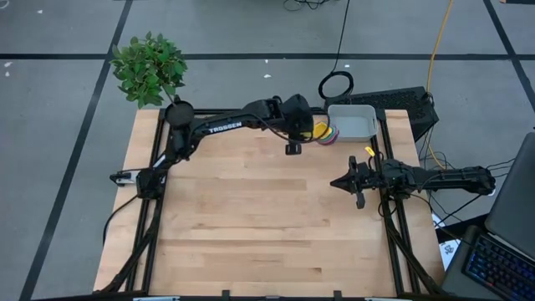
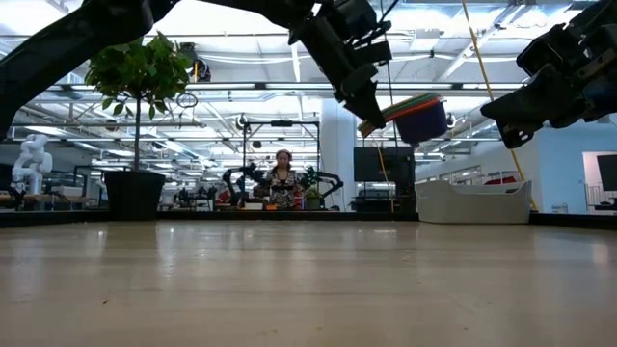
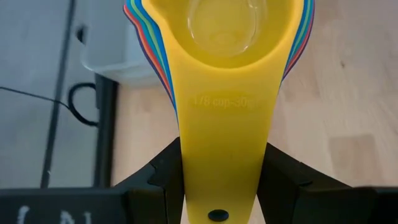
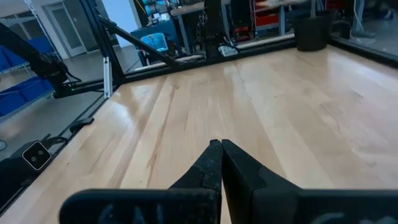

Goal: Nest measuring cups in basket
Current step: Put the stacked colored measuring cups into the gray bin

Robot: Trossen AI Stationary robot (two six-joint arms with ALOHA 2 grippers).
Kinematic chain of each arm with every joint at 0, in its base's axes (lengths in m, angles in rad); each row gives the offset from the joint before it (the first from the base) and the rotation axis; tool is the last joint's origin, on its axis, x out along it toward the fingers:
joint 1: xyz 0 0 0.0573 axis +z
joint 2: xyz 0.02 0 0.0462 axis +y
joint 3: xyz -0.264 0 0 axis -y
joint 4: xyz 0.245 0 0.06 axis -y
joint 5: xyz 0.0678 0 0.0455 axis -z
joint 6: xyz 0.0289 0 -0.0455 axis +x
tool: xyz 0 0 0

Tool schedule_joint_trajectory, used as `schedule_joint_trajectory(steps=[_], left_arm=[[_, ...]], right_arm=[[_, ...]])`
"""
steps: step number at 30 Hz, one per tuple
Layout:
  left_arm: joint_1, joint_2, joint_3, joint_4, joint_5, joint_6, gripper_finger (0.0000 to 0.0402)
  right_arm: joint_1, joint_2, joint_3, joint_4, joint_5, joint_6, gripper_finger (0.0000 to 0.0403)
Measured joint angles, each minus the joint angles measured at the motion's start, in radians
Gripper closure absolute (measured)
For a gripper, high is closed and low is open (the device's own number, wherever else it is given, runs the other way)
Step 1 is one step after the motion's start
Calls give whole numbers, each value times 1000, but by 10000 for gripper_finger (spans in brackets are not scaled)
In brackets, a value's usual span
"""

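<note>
My left gripper is lowering the nested stack (image 2: 420, 120) with its bowls up, and the wood before the basket (image 1: 311, 164) is clear. It should go on lowering the stack until the bottom cup stands there, before it lets go.
A nested stack of measuring cups (image 1: 328, 132) with the yellow one (image 3: 221, 37) on top is held in the air by my left gripper (image 1: 308, 130). Edges of blue, green, red and purple cups show under the yellow one. The stack also shows in the low view (image 2: 419, 116), well above the table, just left of the light grey basket (image 1: 351, 119), which stands at the table's far right. My right gripper (image 1: 336, 182) is shut and empty above the table's right side, also seen in its wrist view (image 4: 221, 152). My left gripper holds the stack by its handles (image 3: 217, 143), pinched between the two fingers (image 3: 163, 180), one on each long edge. The fingers come from the table's left, slanting down, along the handles. The stack is lifted clear of the table, bowls up and tilted, with the handles lower than the rims.
A green plant in a black pot (image 1: 150, 67) stands at the table's far left corner. A black device (image 1: 401, 100) and a cable loop (image 1: 336, 85) lie beyond the basket. A person (image 2: 282, 178) sits far behind the table. The bare wooden top (image 1: 251, 217) spreads toward the near edge.
</note>
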Motion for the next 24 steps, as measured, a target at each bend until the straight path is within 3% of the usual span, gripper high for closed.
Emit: schedule_joint_trajectory(steps=[5, 15, 24], left_arm=[[-22, 3, 0, -105, 0, -27, 252], [-47, 158, -2, -208, -21, -84, 252], [-71, 194, -1, -182, -42, -77, 252]], right_arm=[[0, -7, 2, 41, 3, -45, 403], [0, -17, 4, 32, -3, -16, 403], [0, -20, 4, 27, -3, -14, 403]])
